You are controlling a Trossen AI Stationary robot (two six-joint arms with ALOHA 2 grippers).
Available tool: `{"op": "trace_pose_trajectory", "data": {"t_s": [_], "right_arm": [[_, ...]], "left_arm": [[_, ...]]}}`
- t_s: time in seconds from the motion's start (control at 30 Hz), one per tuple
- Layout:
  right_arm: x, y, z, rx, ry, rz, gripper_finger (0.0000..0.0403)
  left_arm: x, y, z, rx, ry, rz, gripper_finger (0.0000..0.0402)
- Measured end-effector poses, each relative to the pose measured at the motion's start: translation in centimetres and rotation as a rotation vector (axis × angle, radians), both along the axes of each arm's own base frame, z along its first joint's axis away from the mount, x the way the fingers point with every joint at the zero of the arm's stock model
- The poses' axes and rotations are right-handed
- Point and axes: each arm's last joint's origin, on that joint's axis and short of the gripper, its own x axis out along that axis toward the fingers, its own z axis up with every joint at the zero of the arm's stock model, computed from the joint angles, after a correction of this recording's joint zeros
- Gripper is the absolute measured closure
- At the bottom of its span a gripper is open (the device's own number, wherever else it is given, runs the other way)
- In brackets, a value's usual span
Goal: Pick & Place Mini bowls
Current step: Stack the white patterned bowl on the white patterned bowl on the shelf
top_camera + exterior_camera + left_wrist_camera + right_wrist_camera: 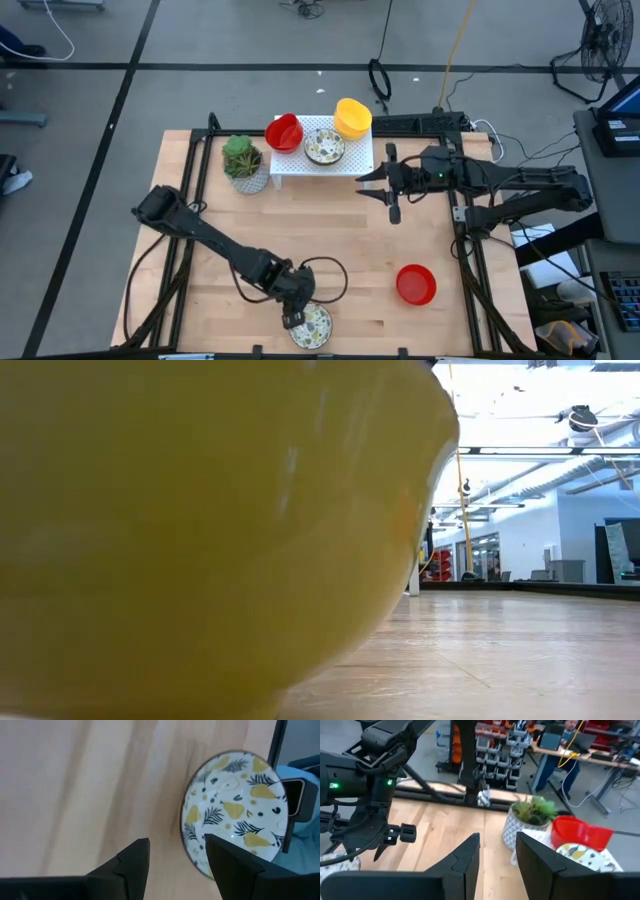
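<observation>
My left gripper's open fingers are mostly over wood [162,852]. I should move toward the white mini bowl and get the fingers on both sides of the bowl's rim [186,844] before I close them and lift.
A white mini bowl with a yellow and dark leaf pattern [314,326] [235,812] rests on its base at the table's near edge. My left gripper [293,316] [177,862] hangs open just above it, pointing steeply down. One finger stands over the bowl's rim and the other over bare wood. My right gripper [385,192] [497,852] is open and empty, held level and high beside the white rack [300,165]. A red bowl [285,132], a patterned bowl [324,148] and a yellow bowl [352,117] sit on the rack. Another red bowl [416,284] lies on the table at the near right.
A green plant in a pale pot [244,162] [532,817] stands left of the rack. A yellow bowl [200,540] fills most of the low view, right in front of that camera. Bare wood lies between the rack and the near bowls. A person sits at a desk [565,735] beyond the table.
</observation>
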Motion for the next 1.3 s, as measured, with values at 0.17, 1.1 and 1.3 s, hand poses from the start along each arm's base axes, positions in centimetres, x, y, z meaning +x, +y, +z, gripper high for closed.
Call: {"op": "trace_pose_trajectory", "data": {"t_s": [0.17,1.1,1.3], "right_arm": [[0.1,0.3,-0.9,-0.003,0.025,0.014,0.0289],[0.3,1.4,-3.0,0.055,0.053,0.043,0.0289],[0.3,1.4,-3.0,0.053,0.053,0.043,0.0289]], "left_arm": [[0.8,-0.6,-1.7,-0.063,0.028,0.030,0.0204],[1.2,-0.8,-2.9,-0.023,0.027,0.056,0.0376],[1.2,-0.8,-2.8,-0.045,0.037,0.065,0.0376]]}}
